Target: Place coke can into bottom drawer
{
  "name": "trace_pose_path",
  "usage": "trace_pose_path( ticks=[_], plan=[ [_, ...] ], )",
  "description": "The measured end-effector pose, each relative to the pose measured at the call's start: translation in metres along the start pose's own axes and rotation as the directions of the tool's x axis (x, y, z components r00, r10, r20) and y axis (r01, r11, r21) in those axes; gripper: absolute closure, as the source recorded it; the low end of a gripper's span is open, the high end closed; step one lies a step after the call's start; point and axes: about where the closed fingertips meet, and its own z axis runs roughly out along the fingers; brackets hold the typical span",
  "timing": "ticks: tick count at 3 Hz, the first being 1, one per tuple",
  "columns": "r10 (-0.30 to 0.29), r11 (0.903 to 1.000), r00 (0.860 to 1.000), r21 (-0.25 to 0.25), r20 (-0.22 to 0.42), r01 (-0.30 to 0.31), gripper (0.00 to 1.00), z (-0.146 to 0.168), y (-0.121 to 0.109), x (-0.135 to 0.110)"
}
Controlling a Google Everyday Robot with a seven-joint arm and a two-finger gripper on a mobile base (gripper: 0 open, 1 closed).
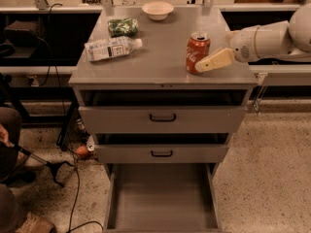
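Observation:
The coke can [197, 52] will tilt when I carry it down, because my gripper [215, 59] meets it from the side, high above the bottom drawer.
The coke can [196, 50] stands upright on the right part of the grey cabinet top [160, 67]. My gripper [202, 65] reaches in from the right on the white arm [265, 40] and sits at the can's lower right side, at or very near its surface. The bottom drawer [163, 200] is pulled fully out below, and its smooth grey floor is bare.
A clear plastic bottle [112, 48] lies on its side at the top's left. A green can on its side [122, 26] and a white bowl [158, 9] sit at the back. The two upper drawers [163, 118] stand slightly ajar. A person's legs [9, 178] and cables are on the floor at the left.

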Motion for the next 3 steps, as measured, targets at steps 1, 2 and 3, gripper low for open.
trace_pose_path(
  ticks=[1,2,3],
  plan=[
    [0.002,0.9999,0.999,-0.016,0.044,-0.001,0.0,0.019,0.001,-0.005],
    [0.004,0.9998,0.998,-0.021,0.069,-0.003,0.15,0.035,0.002,-0.005],
    [0.009,0.9998,0.997,-0.018,0.071,-0.008,0.37,0.04,0.002,-0.002]
  ],
)
